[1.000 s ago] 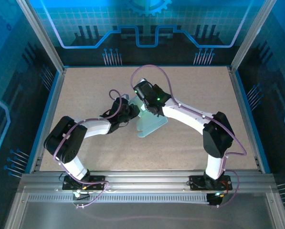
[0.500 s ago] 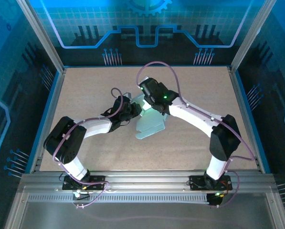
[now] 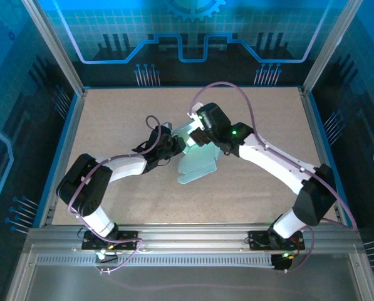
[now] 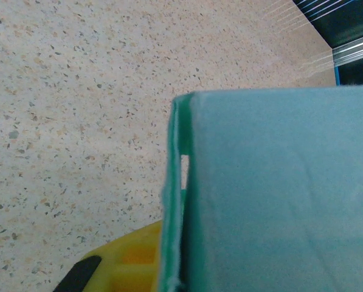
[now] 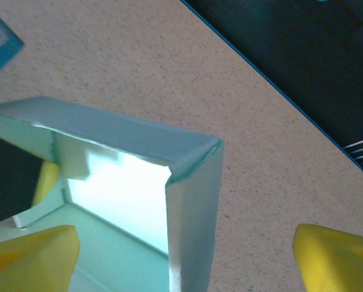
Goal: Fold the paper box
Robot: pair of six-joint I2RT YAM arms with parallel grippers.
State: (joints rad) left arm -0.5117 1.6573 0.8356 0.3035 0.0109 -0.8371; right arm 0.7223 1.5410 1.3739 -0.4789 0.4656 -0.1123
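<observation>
My right gripper should back off, because the paper box's lid (image 3: 198, 165) lies on the near side of the box. I should then turn the box so that its raised sides (image 5: 123, 131) come near me first.
The paper box (image 3: 198, 162) is pale mint card lying mid-table, partly folded, with raised walls at its far end. My left gripper (image 3: 176, 145) is shut on its left wall; in the left wrist view one yellow finger (image 4: 117, 261) presses against the thin double card edge (image 4: 175, 201). My right gripper (image 3: 199, 130) hovers at the box's far end with its jaws wide open. Its yellow fingertips (image 5: 29, 255) stand either side of an upright box corner (image 5: 196, 182), without touching it.
The speckled tabletop (image 3: 118, 113) is bounded by a blue rim (image 3: 317, 144) and metal frame posts. In the right wrist view the table's edge (image 5: 278, 100) runs close behind the box, with dark space beyond it.
The right gripper opened and let go of the box's far wall, drawing back and to the right as its elbow swung outward. The left gripper and the box stayed put.
</observation>
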